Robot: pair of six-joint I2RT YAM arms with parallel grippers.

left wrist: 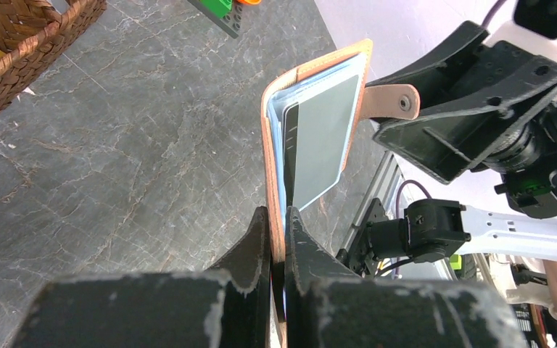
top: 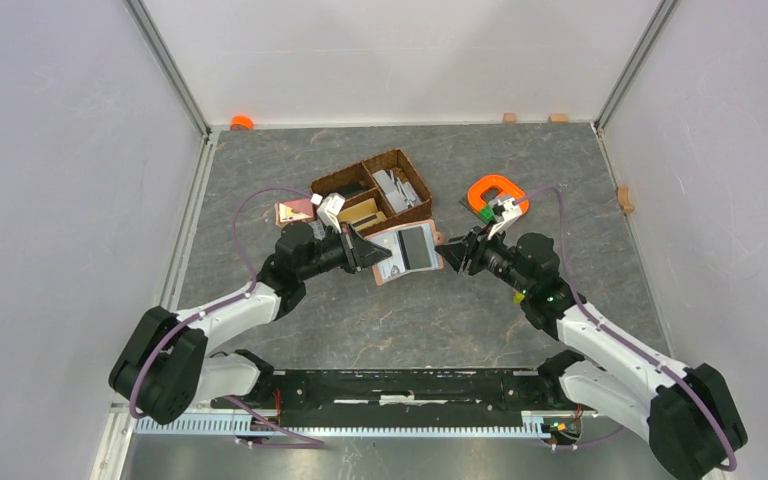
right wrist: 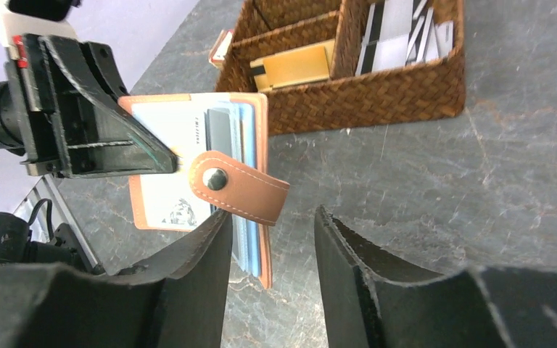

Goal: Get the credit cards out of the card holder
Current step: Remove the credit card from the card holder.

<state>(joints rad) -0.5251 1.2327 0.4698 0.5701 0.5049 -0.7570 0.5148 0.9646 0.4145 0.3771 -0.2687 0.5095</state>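
My right gripper should reach past the snap tab [right wrist: 245, 188] and pull out the white card [right wrist: 174, 204] beyond it, because the snap tab stands at the ends of my right gripper's fingers.
The tan card holder [top: 407, 253] hangs open above the table between both arms. My left gripper [top: 372, 252] is shut on its left edge; in the left wrist view the fingers [left wrist: 261, 239] pinch the tan cover [left wrist: 278, 167]. A pale grey credit card [left wrist: 323, 138] sticks out of the pocket over blue ones. My right gripper [top: 452, 250] is open at the holder's right side. In the right wrist view the snap tab [right wrist: 239, 188] and the blue card edges [right wrist: 250, 250] lie just at the gripper's [right wrist: 272, 217] open fingertips, ungripped.
A brown wicker basket [top: 412, 170] with compartments holding loose cards stands just behind the holder. An orange ring-shaped toy [top: 495, 192] lies behind my right gripper. A pink-and-white square piece [top: 293, 211] lies left of the basket. White walls close three sides.
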